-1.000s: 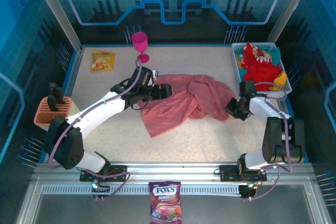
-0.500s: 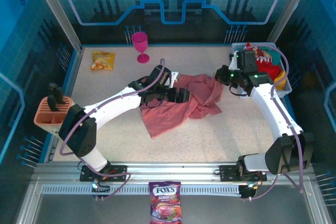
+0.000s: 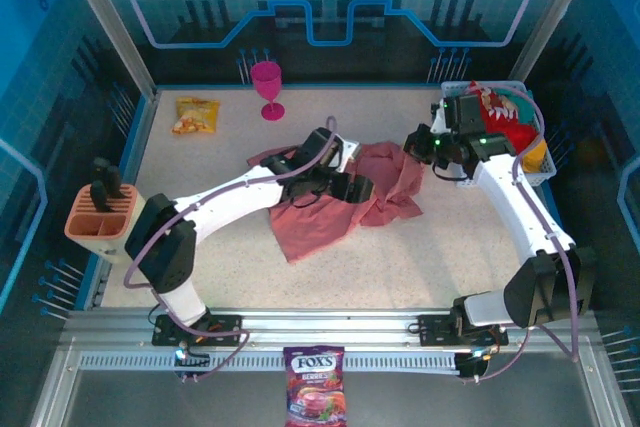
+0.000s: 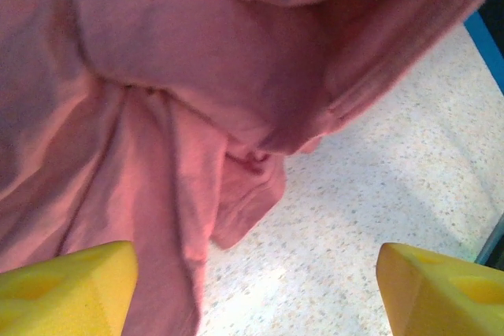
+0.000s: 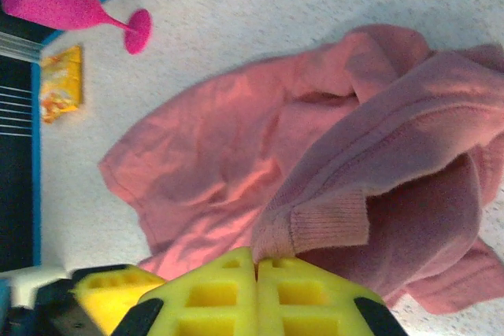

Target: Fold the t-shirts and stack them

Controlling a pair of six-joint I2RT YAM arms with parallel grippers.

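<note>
The robot's right gripper keeps holding up the salmon-pink t-shirt's ribbed hem (image 5: 331, 222), which sticks up free near the open left gripper, until the left gripper takes it.
The salmon-pink t-shirt (image 3: 315, 217) lies crumpled at the table's middle. My right gripper (image 3: 412, 145) is shut on its ribbed hem (image 5: 327, 222), holding that right edge up; the pinch sits at the closed yellow fingertips (image 5: 256, 269). My left gripper (image 3: 355, 189) hovers open over the shirt's right part. In the left wrist view, one yellow finger (image 4: 63, 289) stands over pink cloth (image 4: 157, 100) and the other finger (image 4: 441, 289) over bare table, nothing between them. The red t-shirt (image 3: 497, 119) lies heaped in the white basket (image 3: 530, 169) at back right.
A magenta goblet (image 3: 267, 87) and an orange-yellow snack packet (image 3: 196, 114) stand at back left. An orange holder (image 3: 98, 219) sits at the left edge. A candy bag (image 3: 314, 397) lies on the front rail. Speckled tabletop (image 3: 420, 257) is bare in front.
My right arm, already at the shirt's right edge, lifted it and moved it back and to the left. My left gripper slid rightward across the shirt. The cloth's right part bunched inward.
</note>
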